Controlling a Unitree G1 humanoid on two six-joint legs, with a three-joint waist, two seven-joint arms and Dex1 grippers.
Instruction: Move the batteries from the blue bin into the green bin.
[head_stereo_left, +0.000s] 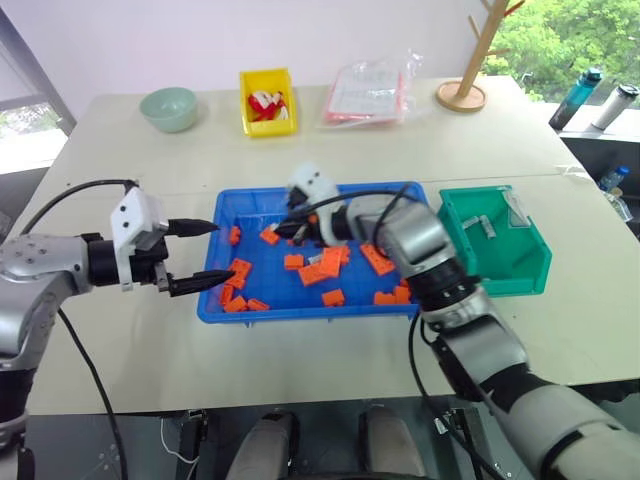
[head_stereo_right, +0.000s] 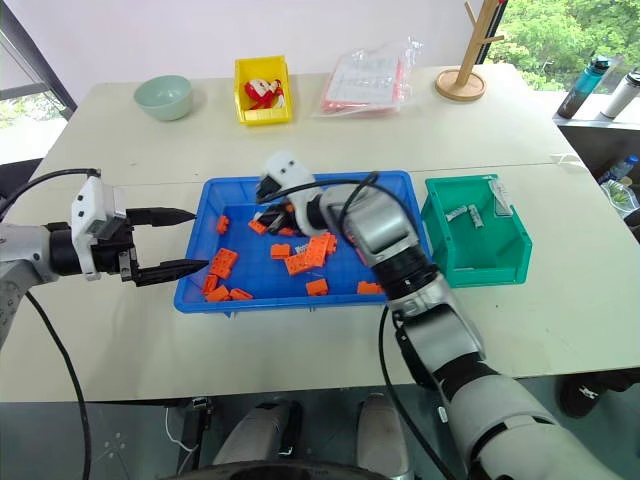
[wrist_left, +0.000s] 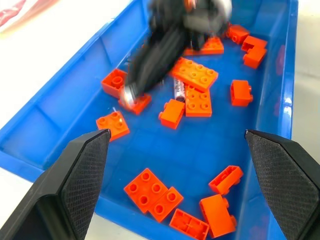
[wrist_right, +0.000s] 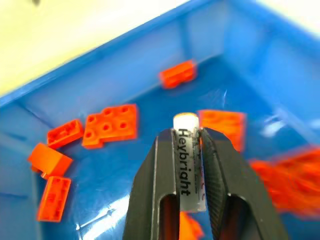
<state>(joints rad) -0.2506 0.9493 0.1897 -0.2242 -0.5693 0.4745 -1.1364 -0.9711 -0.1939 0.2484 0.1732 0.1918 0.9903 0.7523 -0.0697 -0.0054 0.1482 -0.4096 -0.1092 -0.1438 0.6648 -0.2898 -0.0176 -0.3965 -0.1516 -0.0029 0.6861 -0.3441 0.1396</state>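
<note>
The grey battery (wrist_right: 189, 167) is alone in my right gripper's fingers, clear of the orange blocks, so that gripper should keep going to the green bin (head_stereo_left: 505, 256) and let go there.
The blue bin (head_stereo_left: 300, 314) lies mid-table, strewn with orange blocks (head_stereo_left: 318, 270). My right gripper (wrist_right: 186, 132) hangs above the bin's back left part, shut on a grey battery (wrist_right: 188, 160) that stands between its fingers. Its silver end also shows in the left wrist view as the held battery (wrist_left: 127, 98). Another battery (wrist_left: 178, 89) lies on the bin floor among the blocks. My left gripper (head_stereo_left: 222, 250) is open at the bin's left rim with nothing between its fingers. The green bin (head_stereo_left: 522, 282) stands right of the blue one, with two batteries (head_stereo_right: 460, 213) inside.
At the table's back stand a pale green bowl (head_stereo_left: 168, 108), a small yellow bin (head_stereo_left: 267, 102), a plastic bag (head_stereo_left: 368, 92) and a wooden stand (head_stereo_left: 462, 92). Bottles (head_stereo_left: 578, 98) sit off the far right corner.
</note>
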